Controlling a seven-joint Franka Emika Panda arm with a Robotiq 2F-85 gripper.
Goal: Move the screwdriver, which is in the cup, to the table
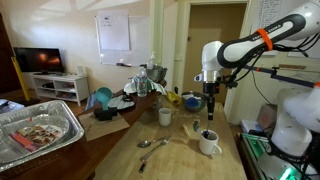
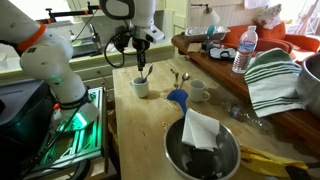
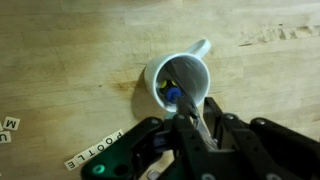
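Note:
My gripper should take hold of the screwdriver's thin metal shaft (image 3: 183,80), because the shaft sticks up out of the mug while the blue and yellow handle (image 3: 171,93) is down inside it. It should grip there before lifting.
The white mug (image 3: 186,72) stands on the wooden table (image 3: 80,50) with its handle pointing to the upper right in the wrist view. The screwdriver (image 3: 168,94) stands in it, its yellow and blue-black handle end down in the mug and its thin shaft rising toward the camera. My gripper (image 3: 184,113) hangs straight above the mug with its fingers drawn close around the shaft. Both exterior views show the gripper (image 1: 211,108) (image 2: 143,63) just above the mug (image 1: 209,145) (image 2: 141,88).
A second white cup (image 1: 165,117) (image 2: 199,92) and silver spoons (image 1: 150,143) (image 2: 178,76) lie near the mug. A blue object (image 2: 178,97), a metal bowl holding a cloth (image 2: 203,152) and a water bottle (image 2: 240,50) stand further along. Letter tiles (image 3: 10,128) lie on the wood.

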